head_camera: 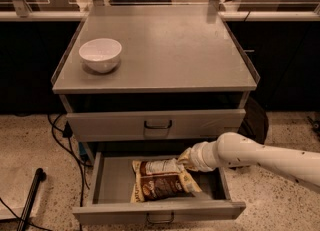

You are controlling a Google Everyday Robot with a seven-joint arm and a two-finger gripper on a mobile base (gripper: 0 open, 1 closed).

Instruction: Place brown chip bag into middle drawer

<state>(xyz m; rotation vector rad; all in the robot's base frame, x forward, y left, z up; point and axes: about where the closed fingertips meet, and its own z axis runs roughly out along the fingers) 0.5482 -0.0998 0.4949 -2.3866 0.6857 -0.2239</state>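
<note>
I should keep lowering the brown chip bag (161, 181) with my gripper until it rests on the drawer's bottom (118, 182) and then let go, because the bag is fully within the sides of the open middle drawer.
The middle drawer (114, 184) of the grey cabinet is pulled open. The brown chip bag (162, 181) is held inside it, not yet let go, dark brown with a white label panel and pale yellow edges, right of the drawer's middle. My gripper (184, 159) reaches in from the right on a white arm (260, 156) and sits at the bag's far right corner, holding it. The bag's corner and the wrist hide the gripper's tips.
The matching grey drawer (157, 124) above is closed. A white bowl (100, 54) stands on the cabinet top (170, 50) at the left. Cables (59, 134) and a black pole (30, 197) lie on the speckled floor to the left.
</note>
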